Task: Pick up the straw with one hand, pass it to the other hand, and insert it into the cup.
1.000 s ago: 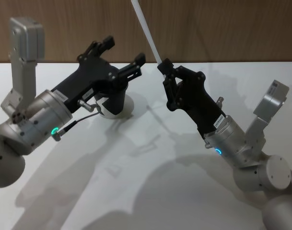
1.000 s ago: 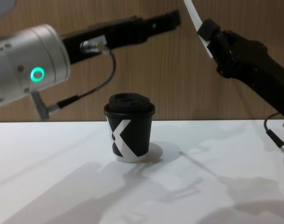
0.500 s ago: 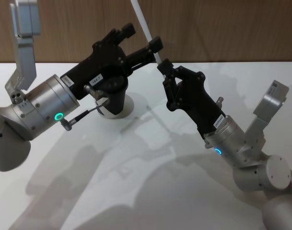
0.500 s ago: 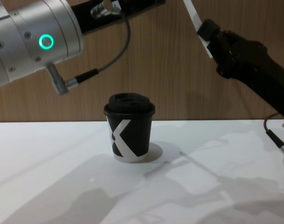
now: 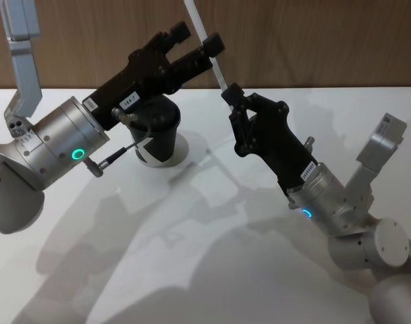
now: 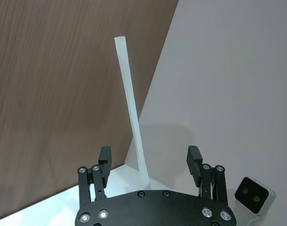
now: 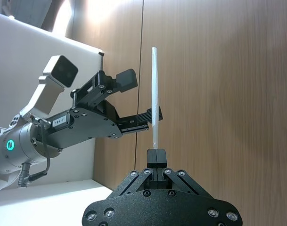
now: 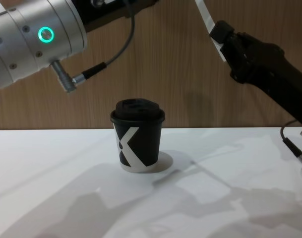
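Observation:
I expect the straw's upper end [image 7: 154, 50] to keep sticking out when I push the straw down, because the straw is much longer than the cup [image 5: 158, 132] is tall.
My right gripper [image 5: 227, 94] is shut on the lower end of the straw [image 5: 204, 40], a thin white tube held up in the air and leaning away to the left. My left gripper [image 5: 196, 38] is open, with one finger on either side of the straw above the right gripper's hold. In the left wrist view the straw [image 6: 131, 113] stands in the gap of the left gripper [image 6: 149, 160], clear of both fingers. The cup [image 8: 137, 134], black with a white X mark and a black lid, stands upright on the table below the left gripper.
The white table [image 5: 212, 270] spreads out in front of the cup. A wooden wall [image 8: 180, 74] rises right behind it. A thin dark cable with a metal plug [image 8: 74, 82] hangs from the left arm above the cup.
My left gripper has risen a little higher above the cup and moved slightly right, and its open fingers now straddle the straw. The right gripper and straw have held still.

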